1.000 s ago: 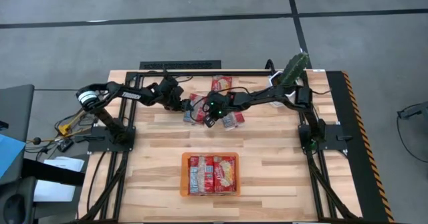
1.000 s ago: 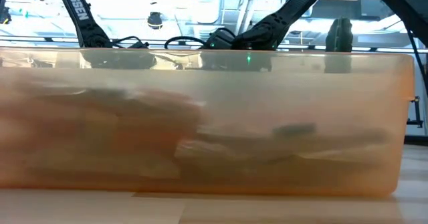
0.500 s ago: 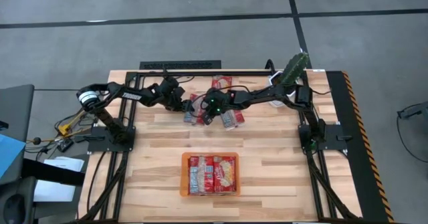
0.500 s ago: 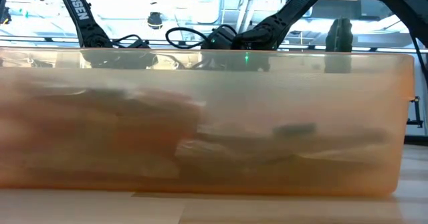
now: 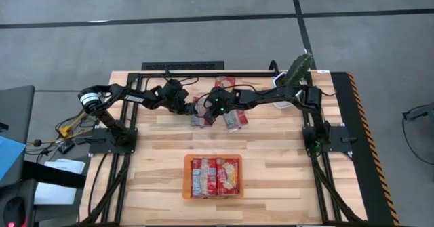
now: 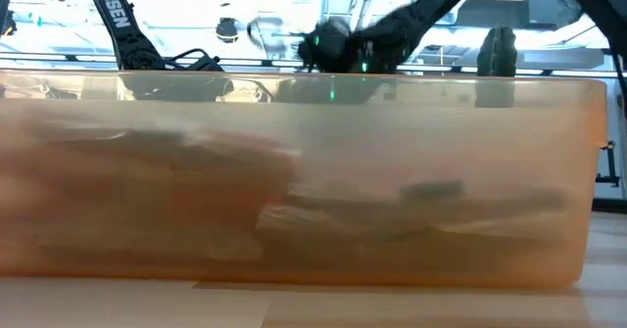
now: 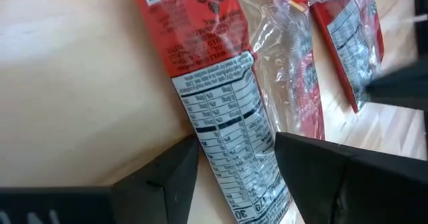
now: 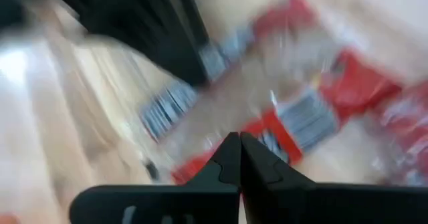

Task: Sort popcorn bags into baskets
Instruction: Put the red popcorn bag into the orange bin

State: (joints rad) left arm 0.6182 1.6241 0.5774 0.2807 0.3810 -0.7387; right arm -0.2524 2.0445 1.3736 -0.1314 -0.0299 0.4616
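Note:
The clear film [image 7: 275,57] is loose and wrinkled, so the red packet [image 7: 214,77] will bunch up narrow at its label and stay stretched out beyond the label when the robot lifts the packet.
Loose popcorn bags lie flat at the far middle of the table: one red packet [image 5: 196,113], another [image 5: 234,120] and a third [image 5: 224,84]. The orange tray [image 5: 186,176] sits near the table's near edge and holds several packets; its wall [image 6: 294,171] fills the low view. My left gripper [image 5: 186,107] is open and low over the first packet, its fingers on either side of the packet's label end [image 7: 231,150]. My right gripper [image 5: 209,116] is shut [image 8: 239,144] and empty, just above the same group of packets. My left gripper comes at the red packet slanting down from the table's left, one finger [image 7: 170,174] at each long edge of its label end, across its width. The packet lies flat on the table. Whether the fingers touch its edges I cannot tell.
A cactus in a pot [image 5: 298,70] stands at the far right corner, beside the right arm's base. A dark rail [image 5: 203,67] runs along the table's far edge. Bare wood lies between the loose packets and the tray.
My right gripper has risen and drawn back a little toward the far edge, staying shut and still in motion. The left gripper and the first packet have shifted slightly to the right; the other packets have kept their places.

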